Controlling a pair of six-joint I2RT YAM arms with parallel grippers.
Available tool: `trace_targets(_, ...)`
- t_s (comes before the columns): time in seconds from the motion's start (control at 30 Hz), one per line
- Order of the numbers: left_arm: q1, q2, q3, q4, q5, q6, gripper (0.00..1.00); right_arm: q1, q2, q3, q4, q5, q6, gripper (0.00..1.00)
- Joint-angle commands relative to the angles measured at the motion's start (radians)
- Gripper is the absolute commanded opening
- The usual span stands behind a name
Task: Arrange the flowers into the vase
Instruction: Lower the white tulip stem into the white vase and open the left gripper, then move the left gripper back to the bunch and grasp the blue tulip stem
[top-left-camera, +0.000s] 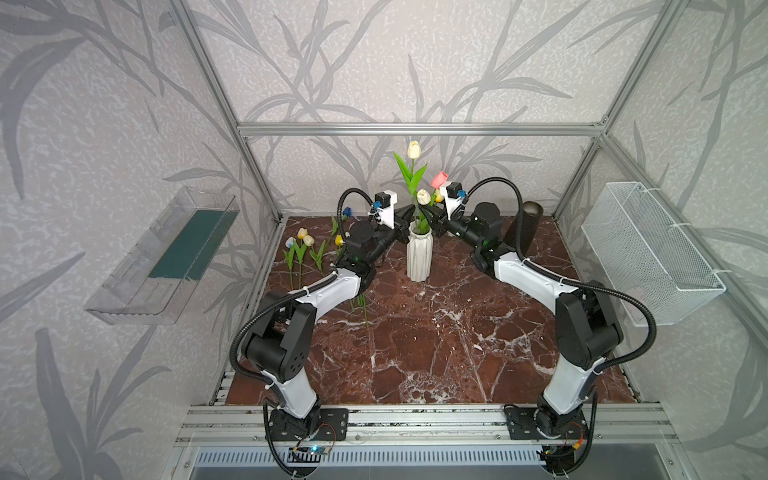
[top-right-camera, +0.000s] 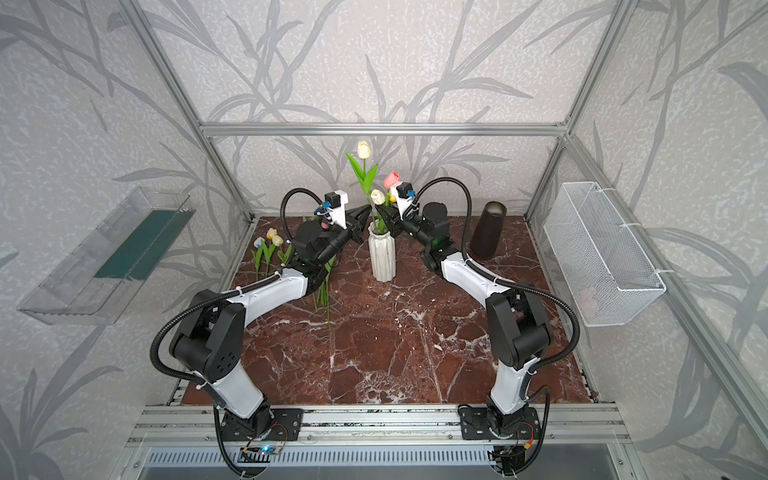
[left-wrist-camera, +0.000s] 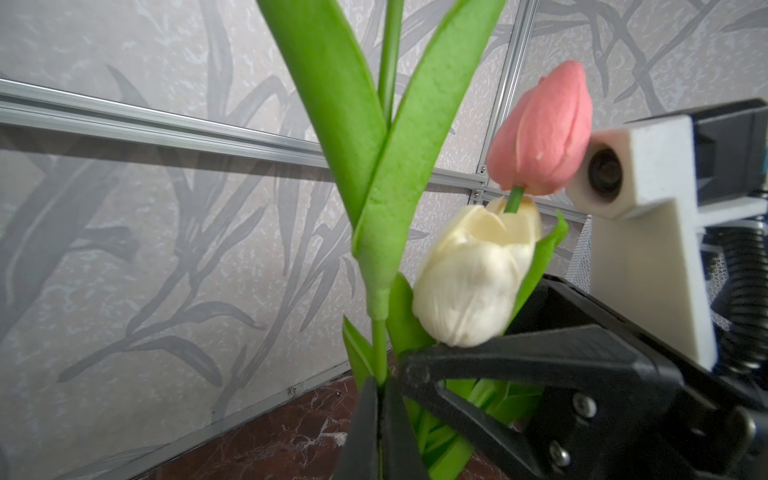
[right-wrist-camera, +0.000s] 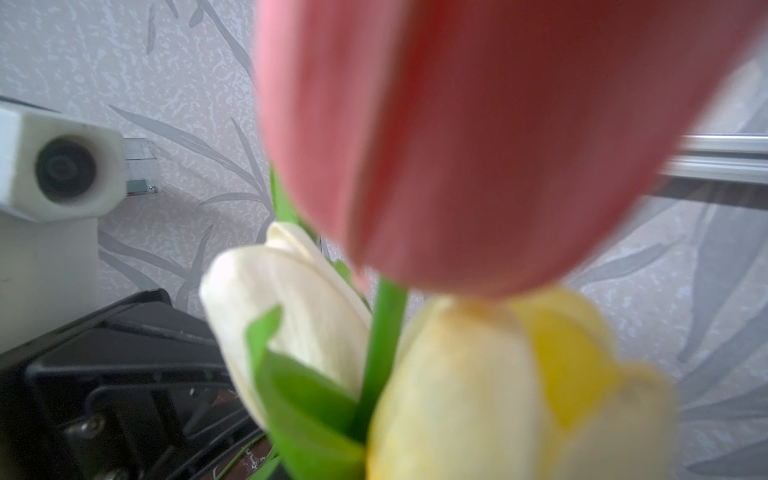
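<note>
My left gripper is holding the tall white tulip (top-left-camera: 413, 150) upright over the vase opening (top-left-camera: 420, 231). It should keep lowering the tulip's stem until its fingers are near the vase's rim, then let go.
A white ribbed vase (top-left-camera: 419, 255) (top-right-camera: 382, 255) stands mid-table at the back. My left gripper (top-left-camera: 409, 216) (left-wrist-camera: 379, 388) is shut on the thin green stem of the tall white tulip (top-left-camera: 413, 149) just above the vase mouth. Facing it, my right gripper (top-left-camera: 431, 216) (top-right-camera: 384, 214) closes around the stems of a pink tulip (left-wrist-camera: 544, 129) (right-wrist-camera: 478, 145), a white tulip (left-wrist-camera: 469, 282) (right-wrist-camera: 291, 299) and a yellow tulip (right-wrist-camera: 519, 395). These heads hide its jaws in the right wrist view. Loose flowers (top-left-camera: 303, 241) (top-right-camera: 270, 239) lie on the table's left.
A dark conical vase (top-left-camera: 524, 226) (top-right-camera: 488, 228) stands at the back right. A white wire basket (top-left-camera: 652, 253) hangs on the right wall and a clear plastic tray (top-left-camera: 166, 257) on the left wall. Aluminium frame posts border the red marble table (top-left-camera: 436, 353).
</note>
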Motion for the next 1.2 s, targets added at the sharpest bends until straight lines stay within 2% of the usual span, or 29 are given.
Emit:
trace_targets(0.0, -0.008, -0.011, -0.023, 0.006, -0.001, 0.026, 0.0, -0.007, -0.041, 0.004, 0.055, -0.005, 0.009, 0.34)
trace_targets(0.43, -0.019, -0.045, -0.121, -0.042, 0.027, 0.055, 0.03, -0.005, -0.061, -0.055, 0.095, -0.001, 0.01, 0.34)
trace_targets(0.53, -0.019, -0.062, -0.12, -0.083, 0.035, 0.075, 0.1, -0.005, -0.06, -0.067, 0.111, -0.003, 0.011, 0.34)
trace_targets(0.63, -0.02, -0.096, -0.124, -0.127, 0.032, 0.089, 0.23, -0.007, -0.058, -0.072, 0.111, -0.004, 0.011, 0.34)
trace_targets(0.9, -0.013, -0.289, -0.176, -0.292, -0.005, 0.095, 0.29, -0.006, -0.053, -0.073, 0.114, 0.0, 0.013, 0.34)
trace_targets(1.03, -0.002, -0.413, -0.269, -0.315, -0.108, 0.046, 0.31, -0.006, -0.048, -0.07, 0.117, -0.001, 0.014, 0.34)
trace_targets(1.1, 0.015, -0.455, -0.283, -0.409, -0.192, 0.009, 0.31, -0.005, -0.048, -0.069, 0.116, -0.003, 0.014, 0.34)
trace_targets(1.17, 0.052, -0.466, -0.272, -0.524, -0.212, -0.043, 0.34, -0.006, -0.047, -0.067, 0.117, -0.003, 0.012, 0.34)
